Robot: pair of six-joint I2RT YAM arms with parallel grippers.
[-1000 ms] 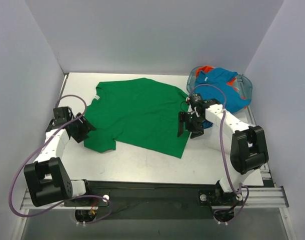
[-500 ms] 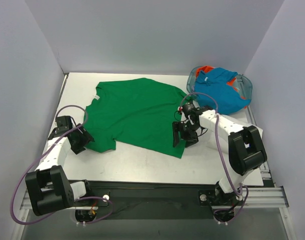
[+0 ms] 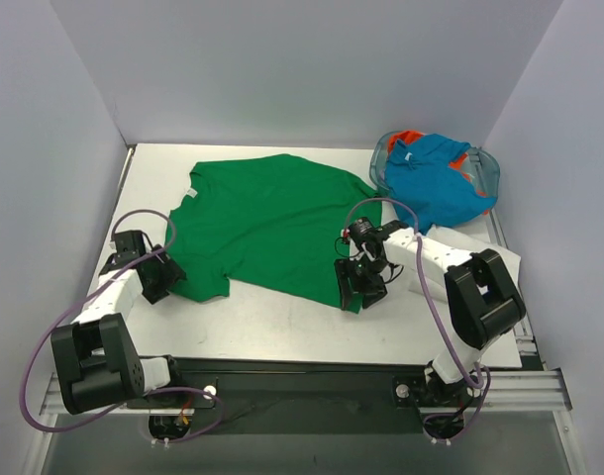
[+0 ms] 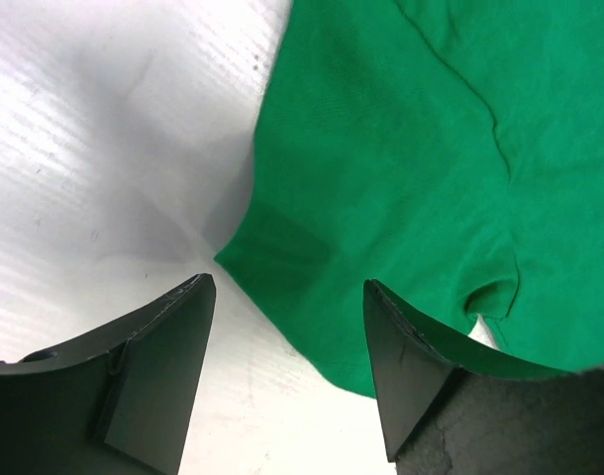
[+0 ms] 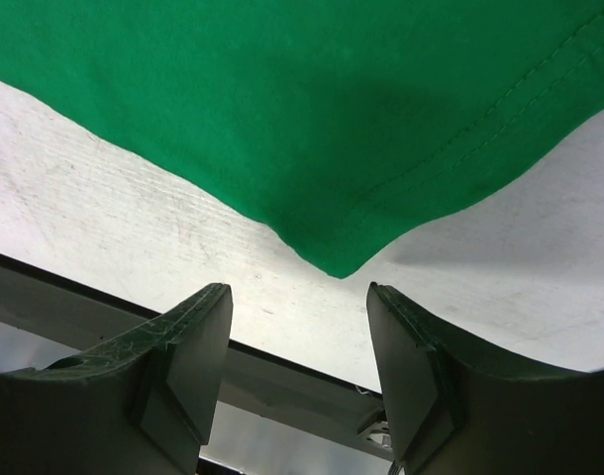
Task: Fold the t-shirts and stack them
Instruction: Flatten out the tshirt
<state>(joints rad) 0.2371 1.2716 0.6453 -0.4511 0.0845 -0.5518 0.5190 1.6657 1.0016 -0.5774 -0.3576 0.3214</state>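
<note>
The green t-shirt's slanted hem (image 4: 288, 334) runs across my left gripper's opening, and the t-shirt's corner is off at one finger. I should move back, center on the corner tip (image 4: 226, 257) and pinch.
A bright green t-shirt (image 3: 267, 223) lies spread flat on the white table (image 3: 282, 322). My left gripper (image 3: 155, 280) is open at the shirt's near left corner; in the left wrist view that corner (image 4: 381, 198) lies between and ahead of the open fingers (image 4: 163, 336). My right gripper (image 3: 354, 290) is open at the near right corner; in the right wrist view the corner's tip (image 5: 337, 262) sits just ahead of the open fingers (image 5: 406, 346). A turquoise blue t-shirt (image 3: 436, 178) with a white neck label lies bunched at the back right, over an orange-red one (image 3: 409, 137).
The blue and orange-red shirts lie in a clear basket (image 3: 490, 173) at the back right. Grey walls stand at the left, back and right. The table's front edge and a black rail (image 5: 282, 366) are just beyond the right gripper.
My right gripper has moved toward the near edge along the green shirt's right side to its near corner. My left gripper has moved nearer, to the shirt's near left corner. The shirt has not moved.
</note>
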